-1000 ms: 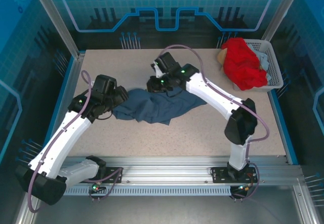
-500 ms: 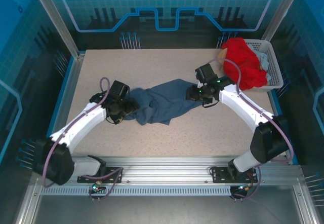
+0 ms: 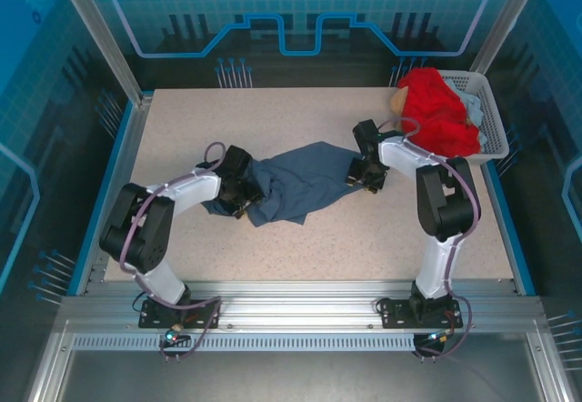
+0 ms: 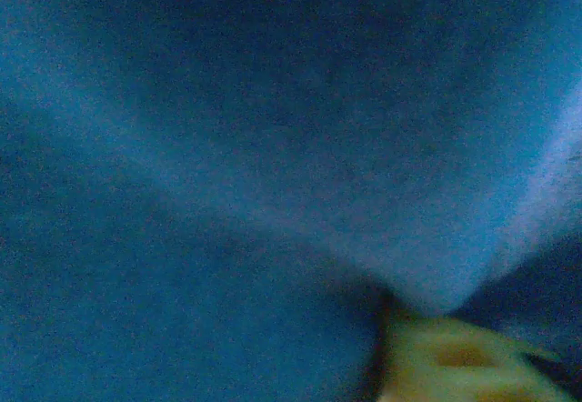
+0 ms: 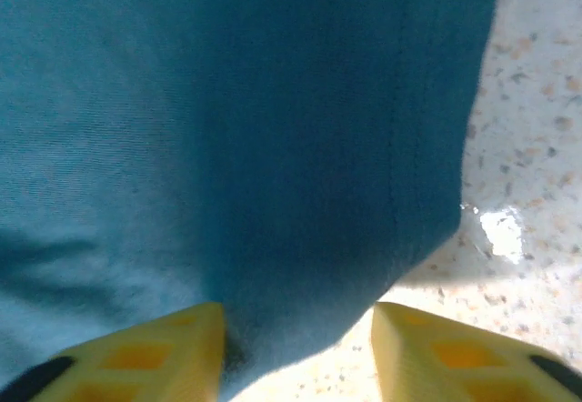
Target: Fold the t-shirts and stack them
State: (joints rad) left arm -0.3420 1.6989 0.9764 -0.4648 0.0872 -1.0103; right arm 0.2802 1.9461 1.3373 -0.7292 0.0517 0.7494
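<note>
The slate-blue t-shirt's end (image 3: 260, 189) is bunched up at my left gripper. My right gripper should pull the t-shirt's hemmed corner (image 5: 309, 316) toward the basket to stretch the t-shirt out before folding.
The slate-blue t-shirt (image 3: 300, 184) lies crumpled and stretched sideways across the middle of the table. My left gripper (image 3: 242, 193) is low on its left end. In the left wrist view blue cloth (image 4: 273, 165) presses close to the camera and one yellow fingertip (image 4: 455, 361) shows; how the jaws stand is hidden. My right gripper (image 3: 360, 173) is at the shirt's right end. Its yellow fingers stand apart around a hemmed corner of the shirt (image 5: 300, 193), and the right finger (image 5: 455, 352) is clear of the cloth. The red t-shirt (image 3: 441, 111) is heaped in the basket.
The white perforated basket (image 3: 494, 120) stands at the table's back right corner, with a pale cloth beside the red shirt. Speckled tabletop (image 3: 364, 247) stretches in front of the blue shirt. Blue enclosure walls and metal rails ring the table.
Both grippers came down onto the blue shirt's ends: the left slid right to the left end, the right went from the shirt's middle to its right corner. The shirt stayed about where it lay.
</note>
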